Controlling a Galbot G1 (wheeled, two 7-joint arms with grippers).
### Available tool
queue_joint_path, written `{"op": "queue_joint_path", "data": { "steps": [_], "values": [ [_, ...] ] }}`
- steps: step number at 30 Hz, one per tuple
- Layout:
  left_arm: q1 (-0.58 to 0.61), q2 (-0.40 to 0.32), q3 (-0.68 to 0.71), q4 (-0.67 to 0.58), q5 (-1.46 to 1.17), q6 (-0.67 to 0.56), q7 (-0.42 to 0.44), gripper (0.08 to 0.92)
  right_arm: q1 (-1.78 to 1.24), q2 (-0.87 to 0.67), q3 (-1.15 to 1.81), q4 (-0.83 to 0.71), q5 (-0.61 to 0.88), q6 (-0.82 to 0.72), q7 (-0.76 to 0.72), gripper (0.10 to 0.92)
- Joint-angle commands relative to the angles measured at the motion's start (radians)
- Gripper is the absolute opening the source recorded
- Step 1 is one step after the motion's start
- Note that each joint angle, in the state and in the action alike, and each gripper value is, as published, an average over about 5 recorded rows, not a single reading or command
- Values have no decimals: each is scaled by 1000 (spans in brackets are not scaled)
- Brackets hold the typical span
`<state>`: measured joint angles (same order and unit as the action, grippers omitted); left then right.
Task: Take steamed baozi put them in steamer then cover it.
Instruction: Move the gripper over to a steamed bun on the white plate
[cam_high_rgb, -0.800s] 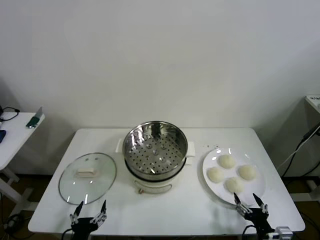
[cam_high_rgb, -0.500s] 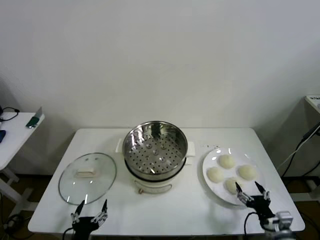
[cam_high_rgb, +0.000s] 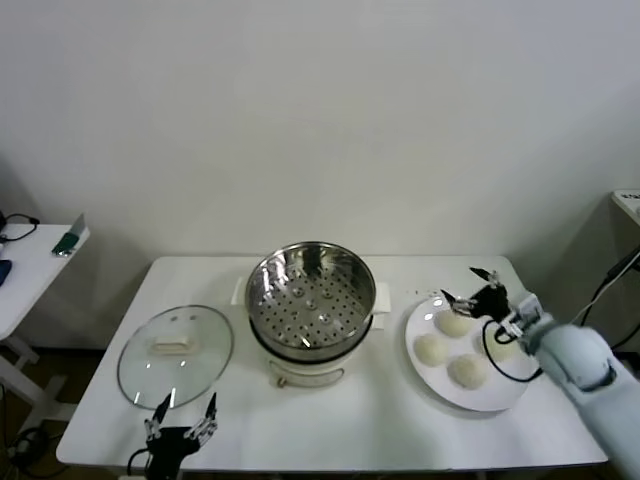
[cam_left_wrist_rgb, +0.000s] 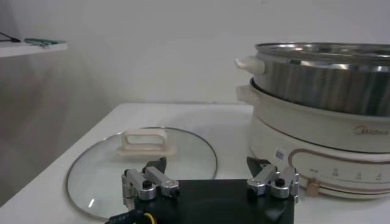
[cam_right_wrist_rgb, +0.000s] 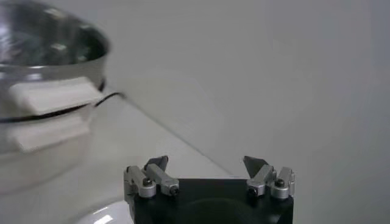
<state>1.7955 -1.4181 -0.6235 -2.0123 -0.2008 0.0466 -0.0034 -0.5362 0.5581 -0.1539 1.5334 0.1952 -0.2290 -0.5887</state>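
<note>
The rear baozi (cam_high_rgb: 453, 323) will come away alone when I lift it, and its neighbours and the plate will stay in place, because clear gaps (cam_high_rgb: 459, 346) separate the baozi.
Several cream-white steamed baozi (cam_high_rgb: 431, 349) lie on a white plate (cam_high_rgb: 497, 395) at the table's right. The steamer (cam_high_rgb: 310, 297), a shiny steel pot with a perforated tray on a white base, stands uncovered in the middle; it also shows as the steamer (cam_left_wrist_rgb: 323, 115) and the steamer (cam_right_wrist_rgb: 42, 73). My right gripper (cam_high_rgb: 467, 287) hovers open over the plate's far edge, just above the rear baozi (cam_high_rgb: 452, 323), with nothing between its fingers. My left gripper (cam_high_rgb: 185, 408) rests open at the table's front edge, near the glass lid (cam_high_rgb: 175, 355).
The glass lid (cam_left_wrist_rgb: 141, 165) with its white handle (cam_left_wrist_rgb: 146, 141) lies flat left of the steamer. A small side table (cam_high_rgb: 30, 262) with items stands at the far left. A cable hangs beyond the table's right edge.
My right gripper rose from the table's front edge and travelled back over the plate to its far side. The left gripper has barely moved.
</note>
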Motion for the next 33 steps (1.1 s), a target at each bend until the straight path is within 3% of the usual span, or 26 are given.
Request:
{"op": "queue_joint_path", "data": {
  "steps": [1, 6, 14, 33],
  "values": [
    [-6, 4, 0, 2, 1, 0, 4, 823, 792, -142, -776, -306, -222, 259, -538, 823],
    [-10, 6, 2, 10, 1, -3, 8, 823, 969, -69, -1001, -376, -172, 267, -619, 823],
    [-9, 6, 0, 13, 3, -4, 14, 823, 904, 79, -1060, -413, -13, 78, -521, 823],
    [1, 12, -4, 24, 9, -6, 19, 823, 624, 304, -860, -668, -147, 56, -448, 823]
  ]
}}
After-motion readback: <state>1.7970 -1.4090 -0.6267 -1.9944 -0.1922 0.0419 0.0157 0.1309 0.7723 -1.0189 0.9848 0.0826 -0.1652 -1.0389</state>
